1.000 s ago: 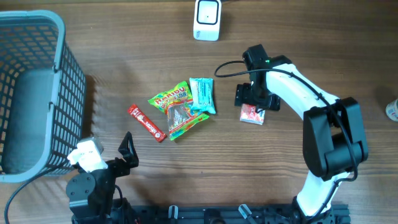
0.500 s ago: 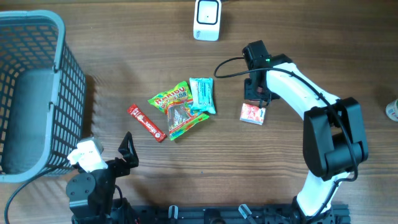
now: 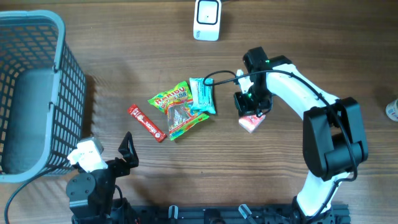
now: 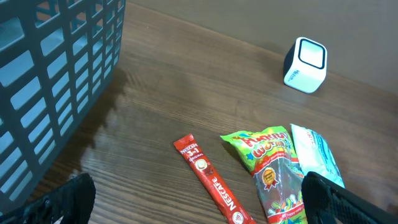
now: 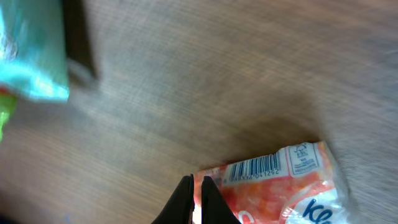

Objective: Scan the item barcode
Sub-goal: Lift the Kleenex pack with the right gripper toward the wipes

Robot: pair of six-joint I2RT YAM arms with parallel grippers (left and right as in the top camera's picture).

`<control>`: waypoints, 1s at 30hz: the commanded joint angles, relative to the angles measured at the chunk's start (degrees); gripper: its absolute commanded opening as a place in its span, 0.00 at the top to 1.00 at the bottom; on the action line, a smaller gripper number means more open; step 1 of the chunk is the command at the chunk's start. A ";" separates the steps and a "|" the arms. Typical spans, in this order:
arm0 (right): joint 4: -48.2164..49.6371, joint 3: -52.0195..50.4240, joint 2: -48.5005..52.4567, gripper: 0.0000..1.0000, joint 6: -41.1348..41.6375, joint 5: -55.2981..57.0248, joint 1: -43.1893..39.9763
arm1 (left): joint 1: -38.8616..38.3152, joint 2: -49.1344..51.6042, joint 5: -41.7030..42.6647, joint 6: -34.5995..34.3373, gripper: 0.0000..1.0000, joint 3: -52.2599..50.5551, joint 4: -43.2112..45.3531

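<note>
Next, my right gripper backs off, opens and straddles the packet's body [image 3: 250,123] before scanning, because its closed fingers touch just a corner of the tilted packet [image 5: 214,175].
The item is a small orange-red and white packet [image 3: 251,123] lying tilted on the wood to the right of centre. In the right wrist view the packet [image 5: 283,190] shows its barcode [image 5: 258,166] facing up. My right gripper [image 3: 251,111] is shut, its thin fingers [image 5: 198,202] pinching the packet's left edge. The white scanner [image 3: 207,18] stands at the table's far edge, also in the left wrist view [image 4: 306,65]. My left gripper [image 3: 127,149] rests near the front left, open [image 4: 199,211] with nothing between its fingers.
A green gummy bag [image 3: 177,107], a teal packet [image 3: 201,94] and a red Nescafe stick [image 3: 147,122] lie in the middle. A large grey-blue basket [image 3: 59,74] fills the left side. A small object [image 3: 392,111] sits at the right edge.
The right gripper went from open over the packet to shut on its edge, and the packet has turned and shifted slightly. The left arm has not moved.
</note>
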 commanded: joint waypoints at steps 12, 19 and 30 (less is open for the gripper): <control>-7.06 -0.31 -0.15 0.96 16.09 2.45 1.51 | -0.26 -0.31 -0.57 0.85 0.00 -0.20 0.13; -2.86 -0.31 -0.68 0.96 10.54 -7.78 5.05 | -0.26 -0.31 -0.57 0.87 0.00 -0.20 0.13; 5.14 -0.39 -0.50 0.96 12.39 1.18 6.23 | -0.26 -0.31 -0.57 0.87 0.00 -0.20 0.13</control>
